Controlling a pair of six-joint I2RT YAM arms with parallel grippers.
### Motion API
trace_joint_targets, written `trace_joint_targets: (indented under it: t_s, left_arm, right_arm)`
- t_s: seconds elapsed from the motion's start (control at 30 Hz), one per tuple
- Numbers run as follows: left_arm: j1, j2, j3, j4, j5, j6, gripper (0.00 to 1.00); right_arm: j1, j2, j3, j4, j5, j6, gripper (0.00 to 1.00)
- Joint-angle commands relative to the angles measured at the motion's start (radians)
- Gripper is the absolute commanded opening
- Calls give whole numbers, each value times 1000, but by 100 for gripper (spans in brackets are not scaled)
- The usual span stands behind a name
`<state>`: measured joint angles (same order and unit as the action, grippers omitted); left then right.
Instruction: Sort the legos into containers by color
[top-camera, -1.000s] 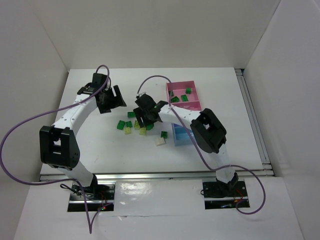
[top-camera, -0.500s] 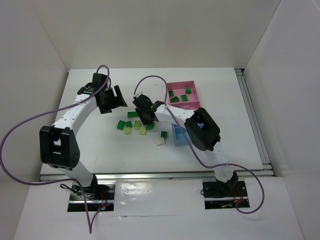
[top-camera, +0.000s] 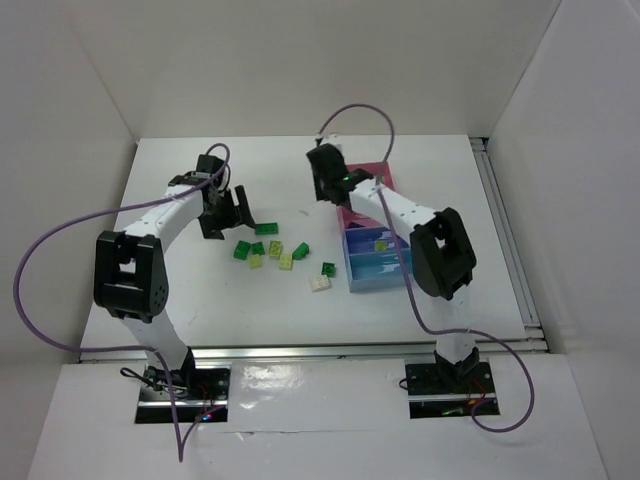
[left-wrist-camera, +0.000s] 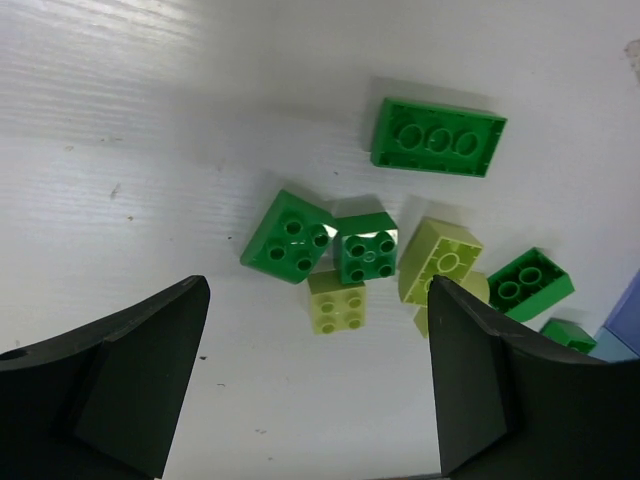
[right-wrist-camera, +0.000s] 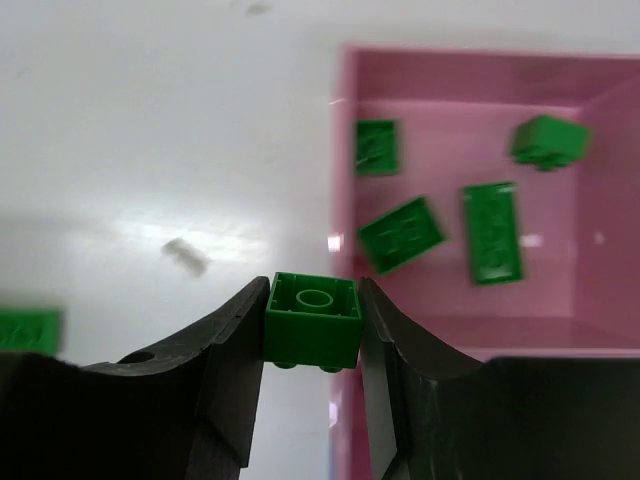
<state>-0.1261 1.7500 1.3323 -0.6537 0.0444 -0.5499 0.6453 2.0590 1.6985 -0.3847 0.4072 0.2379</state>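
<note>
The slanted dark green lego is pressed up against its dark green neighbour (top-camera: 258, 248). Next, my left gripper moves the slanted lego (top-camera: 242, 250) away from the pile first.
My right gripper (right-wrist-camera: 312, 330) is shut on a dark green 2x2 lego (right-wrist-camera: 312, 318), held in the air over the left rim of the pink container (right-wrist-camera: 455, 62). Several dark green legos (right-wrist-camera: 400, 232) lie inside that bin. From above, the right gripper (top-camera: 328, 192) hangs at the pink container (top-camera: 385, 180). My left gripper (left-wrist-camera: 316, 330) is open and empty just short of the loose pile: dark green legos (left-wrist-camera: 290, 236) and pale yellow-green ones (left-wrist-camera: 337, 300). In the top view the left gripper (top-camera: 228, 220) sits left of that pile (top-camera: 275, 250).
Periwinkle (top-camera: 372, 240) and light blue (top-camera: 372, 272) bins join the pink one toward the near side. A cream-white brick (top-camera: 321, 284) and a green one (top-camera: 328, 269) lie just left of them. White walls enclose the table; a rail runs along its right edge.
The right gripper closed on a green lego in the pile, then lifted it back and to the right, to the pink bin. The left gripper shifted closer to the pile and stayed about as wide open.
</note>
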Motion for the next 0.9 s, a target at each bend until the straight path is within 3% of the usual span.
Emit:
trace_joint_targets:
  t_s: [0.0, 0.2, 0.37, 0.5, 0.63, 0.87]
  left_arm:
    - [-1, -15, -2, -30, -81, 28, 92]
    - [-10, 6, -60, -43, -156, 27, 87]
    - [-10, -3, -122, 12, -132, 16, 87]
    - [-10, 17, -131, 12, -123, 25, 84]
    - [-10, 26, -131, 34, -89, 34, 83]
    - [-10, 85, -122, 34, -89, 34, 65]
  right_arm:
    - [-110, -24, 23, 6, 53, 73, 41]
    - [-216, 45, 84, -5, -18, 100, 44]
    - [-237, 105, 216, -80, -41, 81, 82]
    - [-178, 52, 184, -39, -41, 46, 80]
    - [-86, 30, 161, -14, -204, 34, 80]
    - [-4, 85, 190, -78, -341, -17, 80]
